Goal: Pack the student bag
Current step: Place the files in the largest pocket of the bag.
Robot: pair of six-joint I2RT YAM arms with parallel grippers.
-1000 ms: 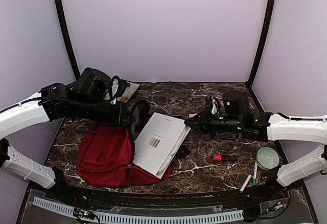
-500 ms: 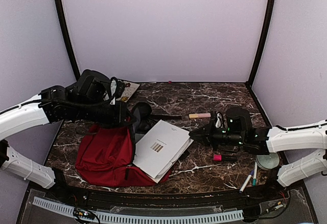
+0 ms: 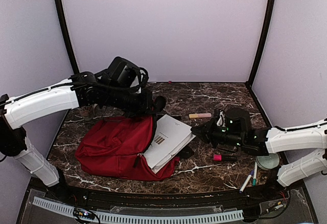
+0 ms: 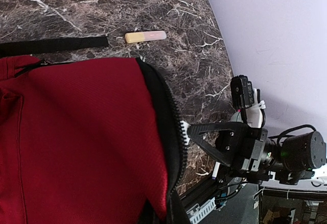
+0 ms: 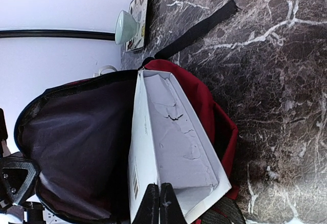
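The white book tilts out over the bag's lower edge [image 3: 170,168], so next my right gripper lowers the book's outer end [image 3: 183,141] inside the bag's opening before pushing it deeper.
The student bag [image 3: 115,142] lies on the table, dark red with a black zipper edge [image 4: 171,127]. My left gripper [image 3: 152,104] is shut on its upper flap and holds the mouth open; its fingers show in the left wrist view. The grey lining [image 5: 76,147] shows inside. A white book [image 3: 169,136] sits partly inside the mouth, angled. My right gripper [image 3: 196,130] is shut, its fingertips [image 5: 159,203] closed on the edge of the book's [image 5: 173,142] thin cover.
A yellow-pink marker [image 3: 199,115] lies behind the book. A pink marker [image 3: 223,157], two pens [image 3: 250,178] and a pale green disc [image 3: 268,158] lie under the right arm. The bag's black strap [image 5: 196,29] trails across the table. A teal cup [image 5: 126,26] stands at the back left.
My left arm has risen and swung right, lifting the bag's flap over the book. The right gripper has moved down and a little right, shifting the book slightly right with it.
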